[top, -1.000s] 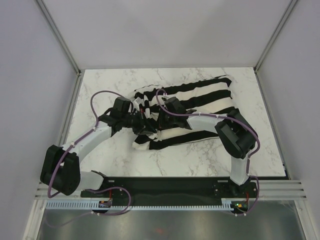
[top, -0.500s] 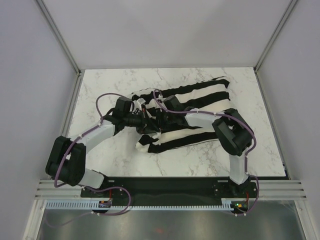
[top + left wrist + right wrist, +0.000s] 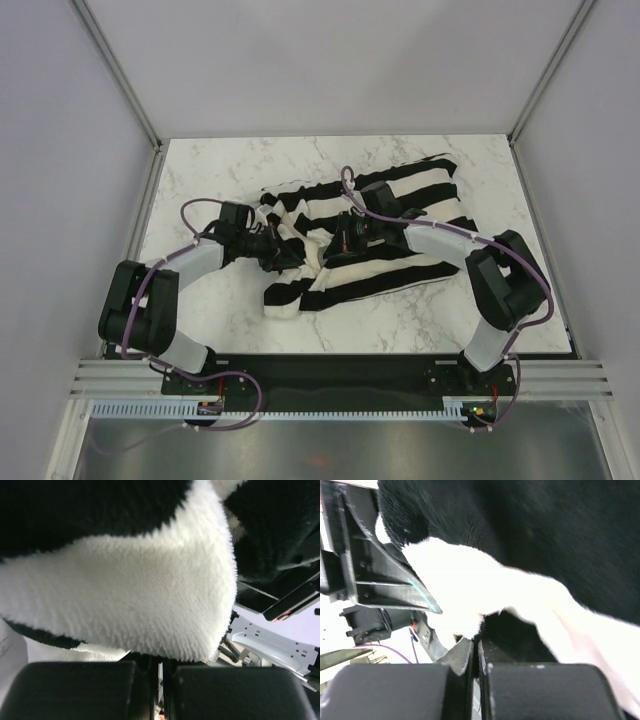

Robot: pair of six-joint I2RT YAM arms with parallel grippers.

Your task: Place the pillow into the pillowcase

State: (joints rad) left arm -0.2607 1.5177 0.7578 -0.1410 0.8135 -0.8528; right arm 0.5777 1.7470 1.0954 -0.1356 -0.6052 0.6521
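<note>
My left gripper and right gripper should open, back away and straighten the pillowcase by its near corners, as it lies slanted, its end bunched between them.
The black and white striped pillowcase lies bunched in the middle of the table, with both grippers at its left end. My left gripper is shut on a fuzzy fold of the pillowcase, which hangs over its fingertips. My right gripper faces it a short way to the right and is shut on an edge of the pillowcase. A cream patch shows between the grippers; I cannot tell if it is the pillow, which is otherwise hidden by the striped fabric.
The marble table has bare surface to the left, behind and in front of the fabric. Grey walls and metal frame posts close in the back and sides. The other arm's black parts fill one side of each wrist view.
My right gripper has moved right, away from the left one, and the left arm has folded back to the left. The pillowcase's left end is still bunched between them.
</note>
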